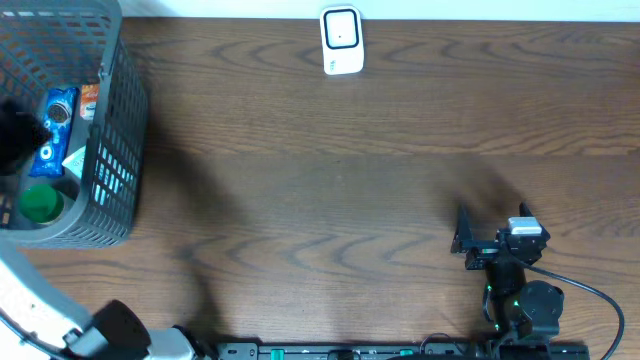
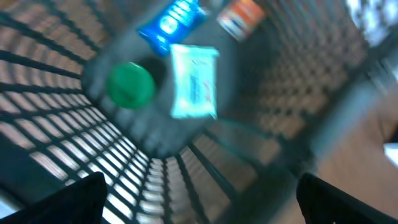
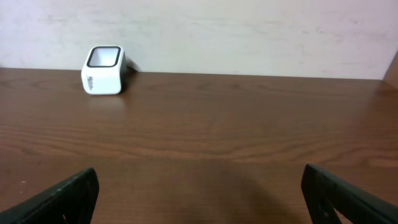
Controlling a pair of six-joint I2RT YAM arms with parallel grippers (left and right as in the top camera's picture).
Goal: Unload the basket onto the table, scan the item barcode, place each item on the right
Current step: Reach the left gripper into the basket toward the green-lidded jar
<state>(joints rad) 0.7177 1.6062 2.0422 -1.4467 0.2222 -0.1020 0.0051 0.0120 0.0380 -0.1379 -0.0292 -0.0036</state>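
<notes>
My left gripper should stay open and keep going down toward the lid (image 1: 40,203) until its fingers are on either side of it, because the item's green lid faces up, clear of the pale teal packet (image 1: 75,162).
A dark grey mesh basket (image 1: 110,150) stands at the table's far left and holds the items. In it lie a blue packet (image 1: 57,110), an orange packet (image 1: 90,100), a pale teal packet (image 1: 74,158) and a green round lid (image 1: 40,203). My left gripper (image 1: 18,140) hangs over the basket's mouth, open and empty. Its blurred wrist view looks down on the green lid (image 2: 130,85), the teal packet (image 2: 194,81) and the blue packet (image 2: 173,23). The white barcode scanner (image 1: 341,40) sits at the far edge. My right gripper (image 1: 465,235) stands open near the front right, with the scanner (image 3: 103,61) far ahead of it.
The orange packet (image 2: 242,15) lies by the basket's far wall (image 2: 298,81). The left arm (image 1: 40,310) reaches up along the table's left edge. The right arm's base and cable (image 1: 560,300) sit at the front right. A pale wall (image 3: 249,31) backs the table.
</notes>
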